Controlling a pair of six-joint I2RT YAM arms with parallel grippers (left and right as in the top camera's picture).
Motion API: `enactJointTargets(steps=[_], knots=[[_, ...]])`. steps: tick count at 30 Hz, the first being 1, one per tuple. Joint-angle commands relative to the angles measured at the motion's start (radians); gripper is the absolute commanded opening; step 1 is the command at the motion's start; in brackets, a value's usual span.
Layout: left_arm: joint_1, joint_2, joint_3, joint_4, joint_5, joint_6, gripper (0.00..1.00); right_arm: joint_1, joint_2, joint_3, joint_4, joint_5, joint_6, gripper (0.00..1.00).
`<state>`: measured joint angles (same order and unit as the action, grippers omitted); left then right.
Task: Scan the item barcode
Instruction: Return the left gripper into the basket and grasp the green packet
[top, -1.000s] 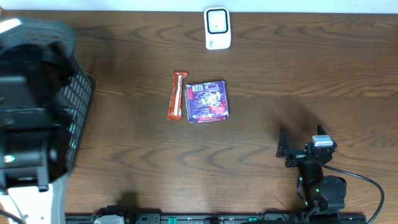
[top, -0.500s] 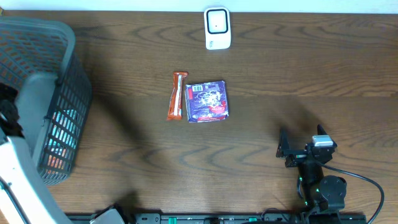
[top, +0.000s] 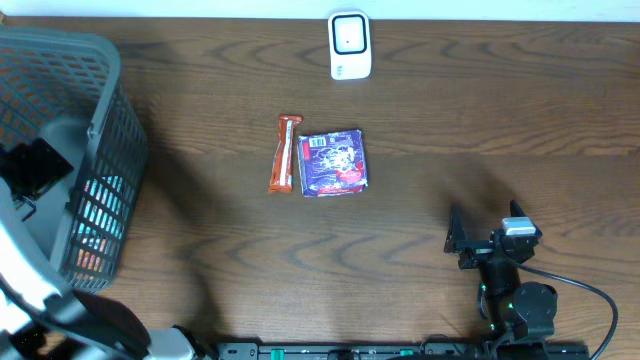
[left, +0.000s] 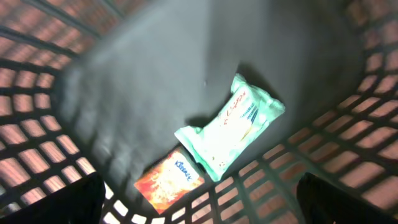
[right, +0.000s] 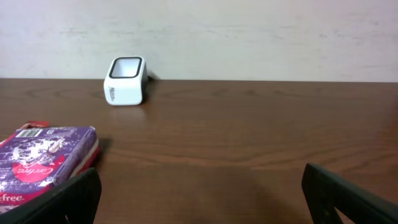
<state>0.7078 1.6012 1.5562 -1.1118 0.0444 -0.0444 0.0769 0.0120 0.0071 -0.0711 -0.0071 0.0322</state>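
The mint-green packet is uncovered below my left gripper's open fingers, so I should go on lowering them until they straddle the packet's middle, then shut them.
A mint-green packet and an orange Kleenex pack lie on the floor of the grey mesh basket. My left gripper hangs open above them, apart from both, its dark fingertips at the frame's bottom corners. On the table lie an orange bar and a purple packet, also in the right wrist view as the purple packet. The white scanner stands at the far edge. My right gripper rests open at the near right, holding nothing.
The basket's mesh walls close in round the left gripper on all sides. The left arm reaches into the basket from the near left. A pale wall runs behind the scanner. Brown tabletop lies ahead of the right gripper.
The left arm, which filled the overhead view's left side a second ago, has dropped into the basket, uncovering the mesh. Its jaws widened slightly. The right arm and table items stayed still.
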Motion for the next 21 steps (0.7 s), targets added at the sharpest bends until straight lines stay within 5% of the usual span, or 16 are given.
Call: enactJointTargets(steps=[1,21], knots=[[0.016,0.078,-0.015,-0.029,0.045,0.05,0.98,-0.003,-0.004,-0.002,-0.004,-0.003,-0.015,0.99],[0.02,0.303,-0.061,0.027,0.106,0.053,0.98,-0.003,-0.004,-0.002,-0.004,-0.003,-0.015,0.99]])
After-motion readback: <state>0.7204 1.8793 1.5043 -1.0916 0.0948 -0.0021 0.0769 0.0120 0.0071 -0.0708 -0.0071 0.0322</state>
